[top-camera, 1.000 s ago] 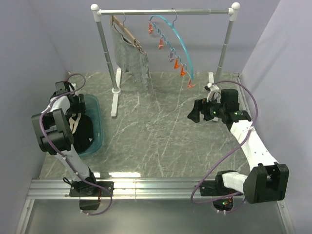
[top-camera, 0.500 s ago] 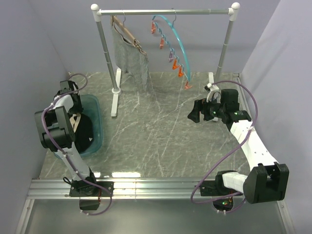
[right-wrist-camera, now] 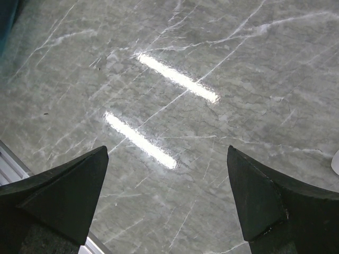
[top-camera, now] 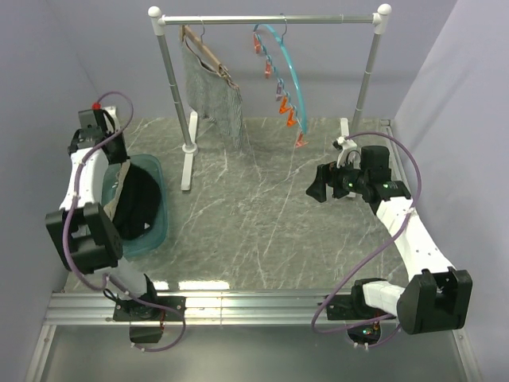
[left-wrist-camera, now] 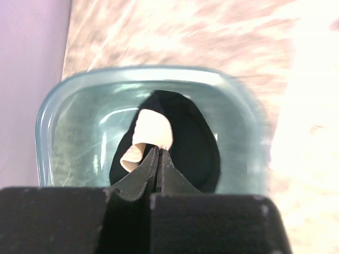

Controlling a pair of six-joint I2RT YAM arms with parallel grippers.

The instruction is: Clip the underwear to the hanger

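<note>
I should use my left gripper to lay the underwear bunched in the basin (top-camera: 138, 202) on open marble (top-camera: 251, 231) first, because it is far from my right gripper. Both grippers will then take the waistband's ends.
The underwear (left-wrist-camera: 193, 143) is black with a pale waistband (left-wrist-camera: 153, 129) and hangs over a teal basin (left-wrist-camera: 53, 116). My left gripper (left-wrist-camera: 159, 150) is shut on that waistband, fingertips pressed together. From above, the underwear (top-camera: 137, 208) shows as a dark heap in the basin (top-camera: 161, 215), with the left gripper (top-camera: 118, 183) over its far-left part. The hanger (top-camera: 293, 76), a teal hoop with orange and purple clips (top-camera: 289, 119), hangs from the rail (top-camera: 270, 19). My right gripper (top-camera: 318, 189) is open above the bare table, below the hanger. Its fingers (right-wrist-camera: 69, 190) hold nothing.
A brown wooden hanger with grey mesh cloth (top-camera: 213, 95) hangs on the rail's left half. The rack's posts (top-camera: 176, 87) and white feet (top-camera: 188, 163) stand at the back of the marble table (top-camera: 254, 215). An aluminium rail (top-camera: 238, 306) runs along the near edge.
My left gripper has shut on the underwear's waistband and the left arm has risen and drawn back. The hanger has swung slightly. The right arm has not moved.
</note>
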